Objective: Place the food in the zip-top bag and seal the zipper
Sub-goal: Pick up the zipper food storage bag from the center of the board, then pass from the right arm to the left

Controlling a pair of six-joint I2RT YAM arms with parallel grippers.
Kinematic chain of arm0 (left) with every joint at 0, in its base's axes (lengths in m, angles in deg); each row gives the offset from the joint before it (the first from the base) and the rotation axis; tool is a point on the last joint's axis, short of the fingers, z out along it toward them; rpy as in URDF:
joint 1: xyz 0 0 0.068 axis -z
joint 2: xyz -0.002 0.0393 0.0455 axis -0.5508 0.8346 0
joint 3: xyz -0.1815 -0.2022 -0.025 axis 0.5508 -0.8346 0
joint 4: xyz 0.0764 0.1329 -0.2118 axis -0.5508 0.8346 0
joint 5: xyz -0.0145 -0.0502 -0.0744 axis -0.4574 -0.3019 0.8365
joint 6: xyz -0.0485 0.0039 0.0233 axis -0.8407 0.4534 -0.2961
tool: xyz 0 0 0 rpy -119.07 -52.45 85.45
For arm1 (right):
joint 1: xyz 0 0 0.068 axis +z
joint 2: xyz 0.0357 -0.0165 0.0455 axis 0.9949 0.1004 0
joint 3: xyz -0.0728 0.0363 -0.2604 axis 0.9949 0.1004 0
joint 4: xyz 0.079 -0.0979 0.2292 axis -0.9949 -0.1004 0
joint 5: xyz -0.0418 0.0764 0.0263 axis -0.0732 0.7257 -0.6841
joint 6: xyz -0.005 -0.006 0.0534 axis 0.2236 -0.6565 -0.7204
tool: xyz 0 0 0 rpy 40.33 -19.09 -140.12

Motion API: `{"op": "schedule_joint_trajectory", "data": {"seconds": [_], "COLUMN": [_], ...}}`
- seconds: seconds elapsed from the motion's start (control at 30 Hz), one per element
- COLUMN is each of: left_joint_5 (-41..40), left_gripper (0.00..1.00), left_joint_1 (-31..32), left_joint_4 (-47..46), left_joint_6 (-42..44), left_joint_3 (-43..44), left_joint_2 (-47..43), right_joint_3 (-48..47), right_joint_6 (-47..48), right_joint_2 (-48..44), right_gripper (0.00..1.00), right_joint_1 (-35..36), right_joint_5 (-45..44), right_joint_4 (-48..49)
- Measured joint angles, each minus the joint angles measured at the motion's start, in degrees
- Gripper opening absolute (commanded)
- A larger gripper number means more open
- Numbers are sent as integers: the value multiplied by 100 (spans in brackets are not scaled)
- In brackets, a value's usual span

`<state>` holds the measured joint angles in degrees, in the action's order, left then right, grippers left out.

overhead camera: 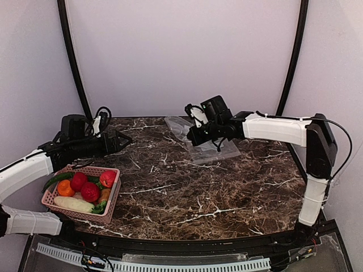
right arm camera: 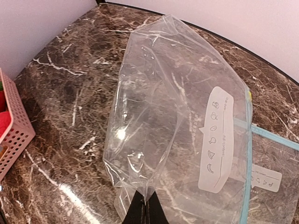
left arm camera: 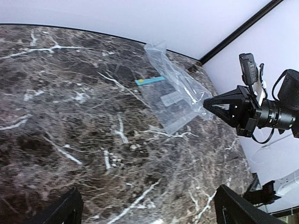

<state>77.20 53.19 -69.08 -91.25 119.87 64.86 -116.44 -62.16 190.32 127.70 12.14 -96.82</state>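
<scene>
My right gripper is pinching the bag's film (right arm camera: pixel 144 179) far from its teal zipper, so my left gripper should take the bag before my right gripper takes the zipper (right arm camera: pixel 247 179).
The food lies in a pink basket (overhead camera: pixel 111 192) at the near left: red round pieces (overhead camera: pixel 89 191), an orange one, a long pale piece (overhead camera: pixel 72 204) and a green piece (overhead camera: pixel 57 179). At the back centre, a clear zip-top bag (right arm camera: pixel 173 116) is lifted off the table, and my right gripper (right arm camera: pixel 145 210) is shut on a pinch of its film. Its teal zipper (right arm camera: pixel 247 158) runs along the right edge beside a white label (right arm camera: pixel 217 140). My left gripper (left arm camera: pixel 149 215) stands open over bare table, well short of the bag (left arm camera: pixel 174 100).
A second, similar clear bag (right arm camera: pixel 275 186) lies flat under and to the right of the held one. The basket's corner (right arm camera: pixel 16 126) shows at the left of the right wrist view. Black frame poles and pale walls close the back and sides of the marble table (overhead camera: pixel 215 192).
</scene>
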Motion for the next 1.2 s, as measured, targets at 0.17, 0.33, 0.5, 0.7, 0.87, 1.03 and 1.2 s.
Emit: {"op": "schedule_joint_trajectory", "data": {"seconds": [0.17,0.33,0.5,0.7,0.87,1.03,1.2], "left_joint_5": [22,-46,-116,-304,-463,-549,-570], "left_gripper": [99,99,99,99,99,99,99], "left_joint_1": [890,1351,1421,1421,1421,1421,1421], "left_joint_4": [-997,-1834,-2363,-2387,-2354,-2492,-2559], "left_joint_6": [-990,-1668,-2153,-2435,-2597,-2750,-2824], "left_joint_3": [-210,-258,-544,-848,-1084,-1303,-1353], "left_joint_2": [212,509,686,708,553,492,514], "right_joint_3": [551,857,953,979,988,988,988], "right_joint_6": [-225,-382,-492,-612,-654,-616,-483], "right_joint_2": [-424,-459,-470,-525,-538,-538,-546], "right_gripper": [0,0,0,0,0,0,0], "right_joint_1": [459,992,1502,1849,1945,2039,2184], "right_joint_5": [-13,-192,-472,-680,-745,-752,-772], "right_joint_4": [315,446,568,713,850,927,946]}}
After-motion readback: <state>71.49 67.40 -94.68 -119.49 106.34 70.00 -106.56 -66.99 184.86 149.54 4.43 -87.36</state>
